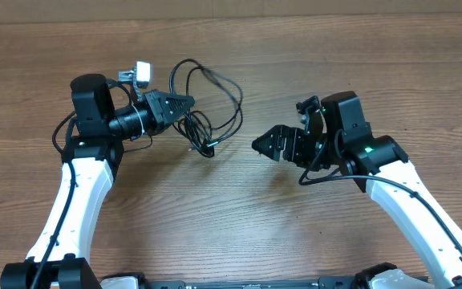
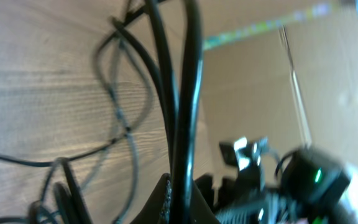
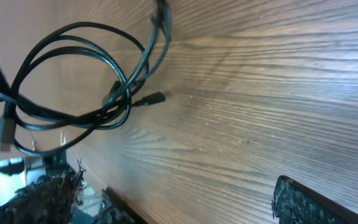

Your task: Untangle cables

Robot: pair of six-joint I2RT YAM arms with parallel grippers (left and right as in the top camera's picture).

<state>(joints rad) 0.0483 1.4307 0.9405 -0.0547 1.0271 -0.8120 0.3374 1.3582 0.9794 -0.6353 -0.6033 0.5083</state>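
Observation:
Plug ends are stuck among the crossed loops (image 3: 114,107) under my left gripper. My empty right gripper should go in to the tangle's lower end (image 1: 207,148) and pull one of them out.
The cables (image 1: 207,104) are thin black wires in tangled loops hanging above the wooden table, left of centre. My left gripper (image 1: 184,104) is shut on a strand of them at the tangle's left side; the left wrist view shows the strand (image 2: 188,93) pinched between the fingers (image 2: 180,202), with more loops behind. My right gripper (image 1: 265,144) is open and empty, to the right of the tangle and apart from it. The right wrist view shows the looped cables (image 3: 86,81) and a small plug end (image 3: 154,98) above the wood, ahead of the spread fingers (image 3: 173,199).
The wooden table (image 1: 239,217) fills the view. A cardboard wall (image 2: 272,81) stands behind the table. Thicker black cables run along both white arms (image 1: 79,201) (image 1: 423,209).

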